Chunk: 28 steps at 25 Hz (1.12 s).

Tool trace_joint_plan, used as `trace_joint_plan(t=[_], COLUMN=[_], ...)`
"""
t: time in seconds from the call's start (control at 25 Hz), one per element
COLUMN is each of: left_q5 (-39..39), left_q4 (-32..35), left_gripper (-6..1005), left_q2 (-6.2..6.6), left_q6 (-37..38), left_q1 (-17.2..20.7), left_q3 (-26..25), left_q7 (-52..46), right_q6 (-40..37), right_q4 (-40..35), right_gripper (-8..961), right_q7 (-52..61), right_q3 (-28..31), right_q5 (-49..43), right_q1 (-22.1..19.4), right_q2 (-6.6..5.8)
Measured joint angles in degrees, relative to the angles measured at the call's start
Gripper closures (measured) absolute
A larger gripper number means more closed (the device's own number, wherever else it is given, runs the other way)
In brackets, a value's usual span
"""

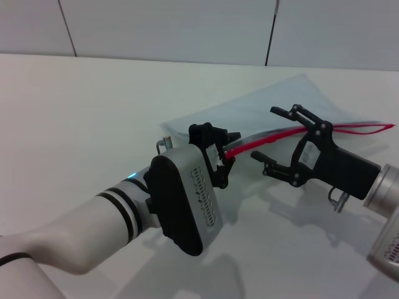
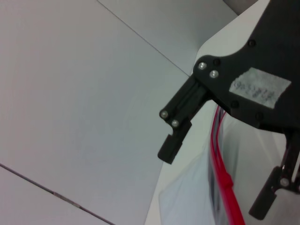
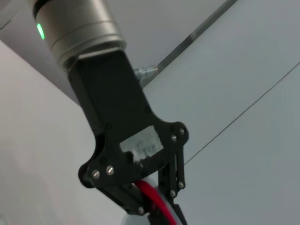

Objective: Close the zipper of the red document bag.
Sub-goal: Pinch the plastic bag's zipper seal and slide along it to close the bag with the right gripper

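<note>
I should pinch the zipper strip [image 1: 274, 137] with my right gripper and slide to the far end while my left gripper holds still, because the zipper's red lines [image 1: 365, 128] are apart there.
The document bag [image 1: 293, 99] has its zipper edge held up off the white table [image 1: 81, 112], a translucent pale blue pouch. Its zipper [image 1: 252, 143] is a thin red strip along the near edge, splitting into two lines at the far right. My left gripper [image 1: 225, 152] is shut on the zipper's left end; the right wrist view shows this gripper [image 3: 150, 206] with the red strip [image 3: 149, 191] between its fingers. My right gripper [image 1: 269, 136] is open just to the right, one finger on each side of the strip. In the left wrist view, the right gripper [image 2: 216, 180] straddles the zipper [image 2: 224, 180].
A grey panelled wall [image 1: 187, 25] rises behind the table's far edge. The two grippers are close together over the bag's left part. White tabletop stretches to the left and in front of the bag.
</note>
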Motion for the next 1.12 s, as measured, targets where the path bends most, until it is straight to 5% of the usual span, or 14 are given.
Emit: trace_joint_plan(t=[0.56,0.76,1.12], left_q5=[0.1,0.1,0.0], left_q4=[0.0,0.0,-0.1], left_gripper=[944,945,945], left_q2=[0.04,0.04,0.04], left_q6=[0.0,0.2,0.4], left_q1=[0.1,0.0,0.0], left_q3=[0.0,0.0,0.0], left_q7=[0.0,0.1,0.1], right_q6=[1.7,3.8,4.1], right_q4=[0.6,1.8,2.1], right_gripper=[256,497,748], right_q7=[-2.8,-4.5,-5.4], right_q3=[0.4,0.3,0.1], right_q5=[0.0,0.0,-0.1], right_q1=[0.0,0.2,0.3], right_q2=[-0.02,-0.02,-0.02])
